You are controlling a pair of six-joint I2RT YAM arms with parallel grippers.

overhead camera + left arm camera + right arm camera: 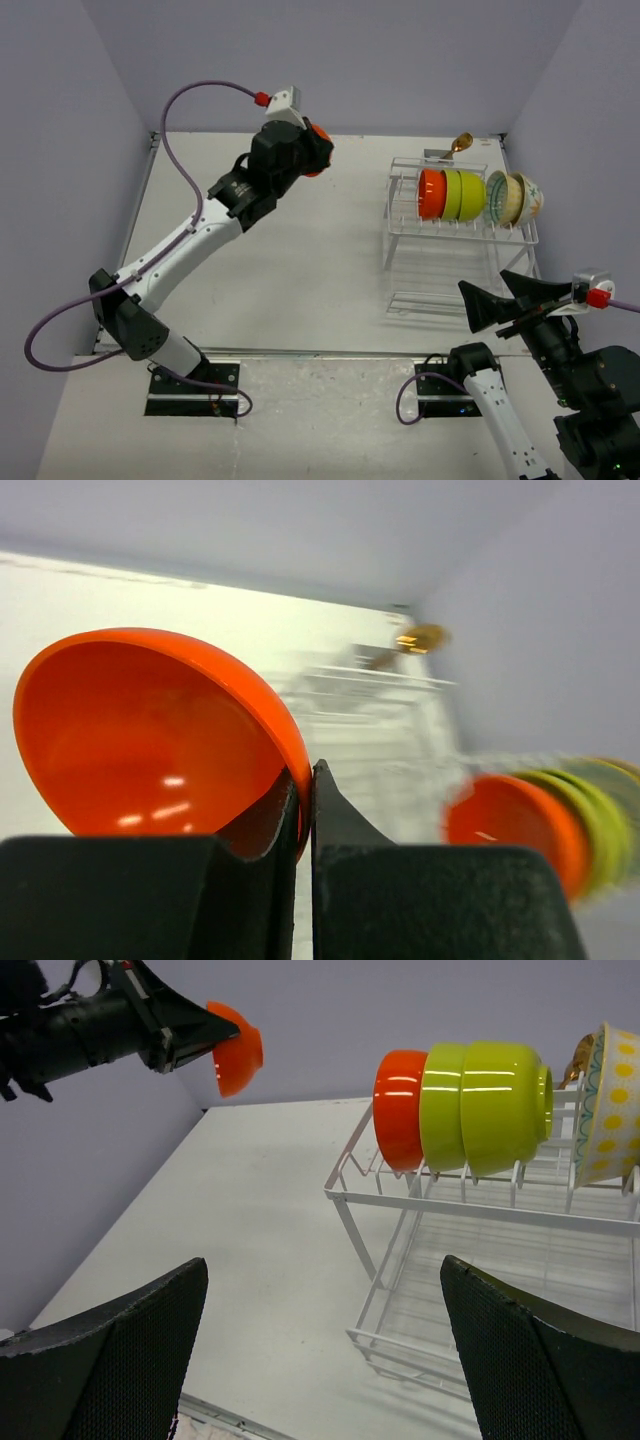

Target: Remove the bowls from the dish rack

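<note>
My left gripper should continue toward the open tabletop (pixel 262 223), since the held orange-red bowl (pixel 238 1062) is clear of the dish rack, and let go once the bowl rests there.
My left gripper (pixel 314 148) is raised over the back middle of the table, shut on the rim of an orange-red bowl (pixel 150 730); one finger is inside the bowl and one outside. The right wrist view shows this held bowl (pixel 237 1048) in the air, left of the dish rack (pixel 440 232). On the rack's upper tier, standing on edge, are an orange-red bowl (pixel 431 193), two lime-green bowls (pixel 461 194) and cream patterned bowls (pixel 515 198). My right gripper (pixel 505 292) hovers open near the rack's front corner, with nothing between its fingers.
A gold spoon (pixel 460 143) sticks up from the holder at the rack's back edge. The rack's lower tier (pixel 480 1290) holds nothing. Purple walls enclose the table on the left, back and right. The left arm's purple cable (pixel 185 100) loops above the table.
</note>
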